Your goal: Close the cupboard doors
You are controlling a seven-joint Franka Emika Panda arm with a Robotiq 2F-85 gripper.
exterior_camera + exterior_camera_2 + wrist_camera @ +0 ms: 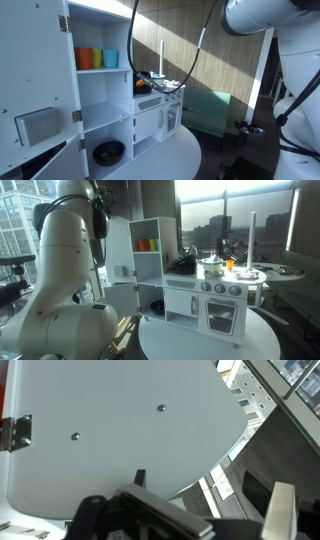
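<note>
My gripper should move outward past the door's rounded edge [236, 436] and push the door closed from outside, because it faces the inner side of the open upper door [38, 72].
The white cupboard [105, 90] stands on a round table with its doors swung open. In both exterior views an upper door [35, 55] [118, 245] and a lower door [45, 150] [122, 300] hang open at the cupboard's side. The shelves hold coloured cups [97, 58] and a dark bowl [108, 152]. In the wrist view my gripper [215, 520] is open and empty, close to a white panel [110, 420] with a hinge [15, 432] and two screws, seemingly a door. The gripper itself does not show in the first exterior view, but in the second it shows near the top of the open upper door.
A toy kitchen with stove and oven [222, 290] stands against the cupboard on the round white table [165, 160]. The robot's arm [60, 270] fills much of an exterior view. A green seat [210, 110] and windows lie beyond.
</note>
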